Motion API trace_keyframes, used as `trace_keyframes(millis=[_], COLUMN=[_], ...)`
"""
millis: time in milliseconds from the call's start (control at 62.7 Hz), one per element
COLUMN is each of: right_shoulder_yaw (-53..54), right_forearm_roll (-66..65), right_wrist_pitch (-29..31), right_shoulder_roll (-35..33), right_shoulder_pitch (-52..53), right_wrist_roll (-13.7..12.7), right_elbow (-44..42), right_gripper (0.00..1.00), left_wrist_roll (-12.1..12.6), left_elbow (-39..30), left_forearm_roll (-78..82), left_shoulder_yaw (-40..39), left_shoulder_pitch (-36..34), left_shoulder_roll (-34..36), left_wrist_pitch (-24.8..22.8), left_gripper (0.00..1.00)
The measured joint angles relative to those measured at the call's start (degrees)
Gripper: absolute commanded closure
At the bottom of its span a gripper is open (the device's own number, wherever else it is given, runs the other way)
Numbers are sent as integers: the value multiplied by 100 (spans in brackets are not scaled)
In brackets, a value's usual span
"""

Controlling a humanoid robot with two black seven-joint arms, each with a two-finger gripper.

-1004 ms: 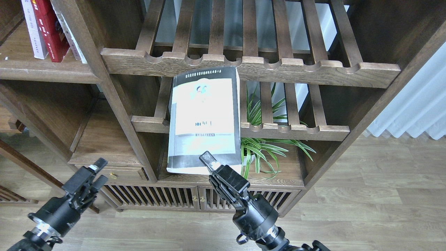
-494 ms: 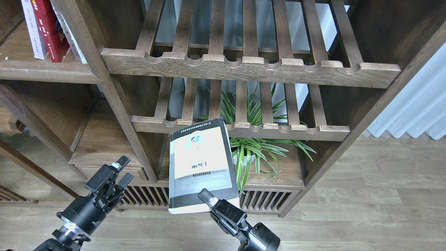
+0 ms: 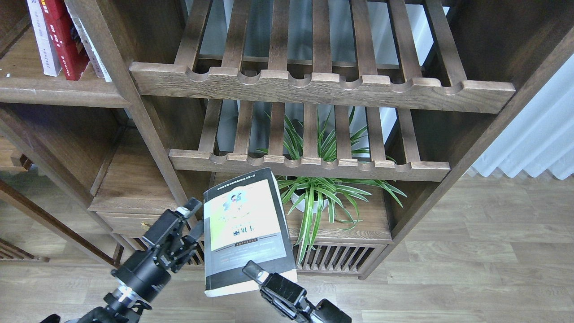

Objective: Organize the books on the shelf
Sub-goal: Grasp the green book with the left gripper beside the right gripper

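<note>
I should expect more leaves when I carry the thick black-and-lime-green book [image 3: 248, 231] away, because spider plant leaves [image 3: 286, 186] run behind it.
A thick black-and-lime-green book [image 3: 244, 226] hangs tilted in front of the low cabinet. My right gripper [image 3: 254, 272] is shut on its bottom edge; one finger shows in front of the cover and the other is hidden behind it. Just left of the book, my left gripper [image 3: 193, 219] is open, its fingertips close to the book's left edge; I cannot tell whether they touch it. The solid plank shelf [image 3: 58, 92] is at the upper left. On it stand a white book [image 3: 42, 40], a red book [image 3: 63, 40] and a pale leaning book [image 3: 93, 51].
Two slatted racks [image 3: 314, 85] with scalloped front rails fill the middle of the bookcase. A potted spider plant [image 3: 314, 193] stands on the cabinet top [image 3: 358, 229] right of the held book. A white curtain [image 3: 533, 139] hangs at the right over wood floor.
The right gripper has brought the book down and to the left, away from the racks. The left gripper has risen to the right, up to the book's left edge.
</note>
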Motion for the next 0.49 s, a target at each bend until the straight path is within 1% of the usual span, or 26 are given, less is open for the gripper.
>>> trace_keyframes(millis=[80,112,175,271,367,494], right_shoulder_yaw=[-4,-4,-5,-7,-6,-6], right_forearm_roll=[-1,-1,-1,-1,-1,1], right_wrist_pitch=[0,0,0,0,0,1], right_shoulder_roll=[0,0,0,1,0,4], right_shoulder_pitch=[-6,-9,-14,-15,-20,-87], right_wrist_roll=[-3,-3,-6,-9,-21,-100], right_elbow=[0,0,0,0,0,0], right_gripper=[94,94,94,94,94,94], left_wrist_roll=[-23,-50,-136,-227,-245,-249], left_elbow=[2,3,4,4,4,2], left_forearm_roll=[-5,-6,-8,-9,-6,-2], left_shoulder_yaw=[86,125,198,270,283,290], left_shoulder_pitch=[-5,-5,-7,-18,-26,-89], left_shoulder_roll=[-19,-20,-24,-24,-24,-23], left_wrist_pitch=[0,0,0,0,0,0], left_gripper=[16,22,29,37,40,43])
